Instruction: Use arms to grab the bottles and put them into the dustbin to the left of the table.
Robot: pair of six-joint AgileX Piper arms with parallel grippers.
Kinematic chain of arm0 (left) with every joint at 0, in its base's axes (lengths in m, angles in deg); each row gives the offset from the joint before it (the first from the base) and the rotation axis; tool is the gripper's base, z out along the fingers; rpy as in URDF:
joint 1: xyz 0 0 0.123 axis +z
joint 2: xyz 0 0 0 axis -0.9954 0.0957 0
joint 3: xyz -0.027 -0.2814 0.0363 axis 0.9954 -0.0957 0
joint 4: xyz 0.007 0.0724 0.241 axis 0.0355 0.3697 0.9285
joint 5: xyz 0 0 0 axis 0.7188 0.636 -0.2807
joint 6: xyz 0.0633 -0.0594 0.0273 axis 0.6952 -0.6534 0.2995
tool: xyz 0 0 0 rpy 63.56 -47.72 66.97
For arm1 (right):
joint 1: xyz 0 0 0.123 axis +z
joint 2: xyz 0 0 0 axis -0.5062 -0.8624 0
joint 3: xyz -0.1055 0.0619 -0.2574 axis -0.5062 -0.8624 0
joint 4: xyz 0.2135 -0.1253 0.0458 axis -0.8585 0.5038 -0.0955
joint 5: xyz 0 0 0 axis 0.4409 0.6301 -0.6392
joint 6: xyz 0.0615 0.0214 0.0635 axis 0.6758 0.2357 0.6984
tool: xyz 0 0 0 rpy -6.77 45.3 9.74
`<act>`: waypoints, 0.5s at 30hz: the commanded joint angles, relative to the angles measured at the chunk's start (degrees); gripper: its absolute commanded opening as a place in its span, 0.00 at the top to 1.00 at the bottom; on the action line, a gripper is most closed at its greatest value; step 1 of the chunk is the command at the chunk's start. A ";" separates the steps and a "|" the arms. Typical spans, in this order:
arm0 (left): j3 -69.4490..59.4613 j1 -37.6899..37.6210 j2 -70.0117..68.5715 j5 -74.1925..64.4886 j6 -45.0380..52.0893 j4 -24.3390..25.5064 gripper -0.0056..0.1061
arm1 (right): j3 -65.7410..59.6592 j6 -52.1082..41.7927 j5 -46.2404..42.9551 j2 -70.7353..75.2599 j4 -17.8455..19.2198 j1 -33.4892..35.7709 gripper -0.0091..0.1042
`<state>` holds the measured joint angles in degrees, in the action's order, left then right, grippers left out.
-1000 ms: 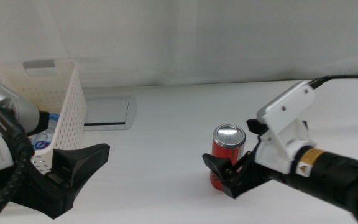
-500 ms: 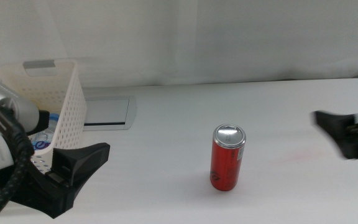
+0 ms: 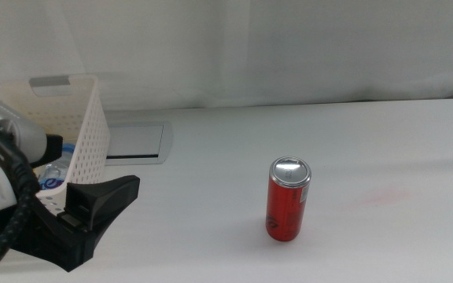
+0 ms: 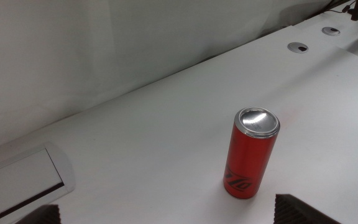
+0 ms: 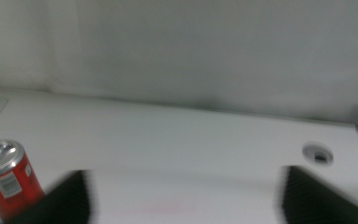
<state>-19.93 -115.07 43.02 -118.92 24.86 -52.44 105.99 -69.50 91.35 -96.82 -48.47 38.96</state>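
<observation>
The dustbin (image 3: 90, 135) is next to my open left gripper and the red can is ahead, so my right gripper should move back and my left gripper should pick up the can (image 3: 286, 203).
A red drink can (image 3: 289, 199) with a silver top stands upright on the white table (image 3: 211, 173), right of centre. My left gripper (image 3: 85, 216) is open and empty at the front left, beside the white perforated dustbin (image 3: 85, 126). The can shows ahead of it in the left wrist view (image 4: 252, 152), apart from the wide-open jaws. A clear water bottle (image 3: 53, 171) lies in the dustbin. My right gripper (image 5: 185, 199) is open and empty, out of the middle view. The can sits off to one side in the blurred right wrist view (image 5: 8, 177). The yellow bottle is out of view.
A flat grey inset panel (image 3: 136, 141) lies just right of the dustbin, and also shows in the left wrist view (image 4: 23, 183). Round cable holes (image 4: 300, 46) sit at the table's far right. A white curtain backs the table.
My right gripper has let go of the can's sides and pulled away to the right, out of the middle view. The can stays upright in place. The left arm has barely moved.
</observation>
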 commanded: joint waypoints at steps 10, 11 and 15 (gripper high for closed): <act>-0.33 -0.39 1.08 0.69 2.37 -2.04 0.16 | -6.06 13.36 -2.37 4.16 5.80 -0.55 0.94; -0.46 -0.39 1.75 0.97 3.44 -3.27 0.16 | -7.73 14.17 -4.44 4.58 6.45 -0.55 0.94; -3.59 -0.39 4.34 5.25 11.59 -13.11 0.16 | -13.75 16.18 -8.91 6.05 8.52 -0.55 0.94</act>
<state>-22.04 -115.17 46.31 -116.13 32.60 -60.38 94.69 -53.90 85.30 -91.51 -41.35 38.96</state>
